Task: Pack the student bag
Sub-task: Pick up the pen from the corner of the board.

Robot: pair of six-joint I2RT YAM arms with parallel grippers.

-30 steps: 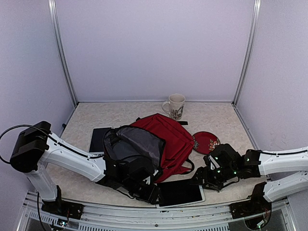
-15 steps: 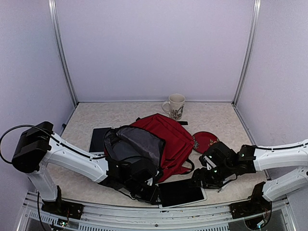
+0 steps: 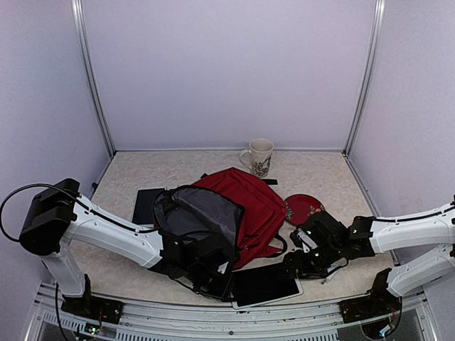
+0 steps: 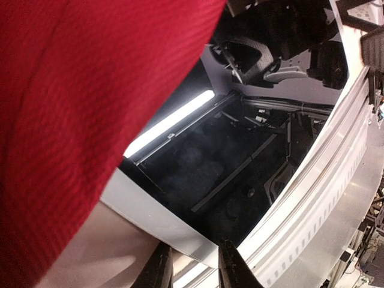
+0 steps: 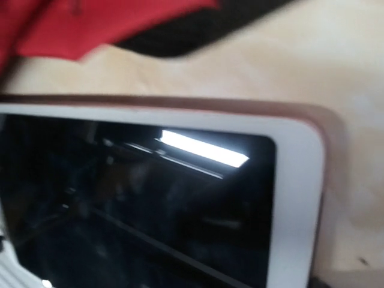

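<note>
The student bag's grey-lined opening (image 3: 212,213) is wide open. The tablet (image 3: 266,285) will slide in flat and end up hidden under red fabric when I push it.
The student bag (image 3: 249,202) is a dark red backpack lying mid-table with its grey-lined mouth open toward the front left. A tablet (image 3: 266,284) with a white bezel and black screen lies just in front of it. My left gripper (image 3: 222,284) is at the tablet's left end. In the left wrist view its gripper (image 4: 195,270) has narrow jaws closed on the tablet's (image 4: 228,174) corner, beside the bag's fabric (image 4: 72,120). My right gripper (image 3: 297,261) is at the tablet's right corner. Its fingers are out of the blurred right wrist view, which shows the tablet (image 5: 150,204) and the bag (image 5: 90,24).
A patterned mug (image 3: 260,156) stands behind the bag. A red plate (image 3: 303,209) lies to the bag's right. A dark flat book or slate (image 3: 146,206) lies to its left. The table's front rail (image 3: 234,316) runs just past the tablet.
My right gripper has moved left against the tablet's right corner. The tablet has shifted slightly left and back. My left gripper has shifted a little with the tablet's left end.
</note>
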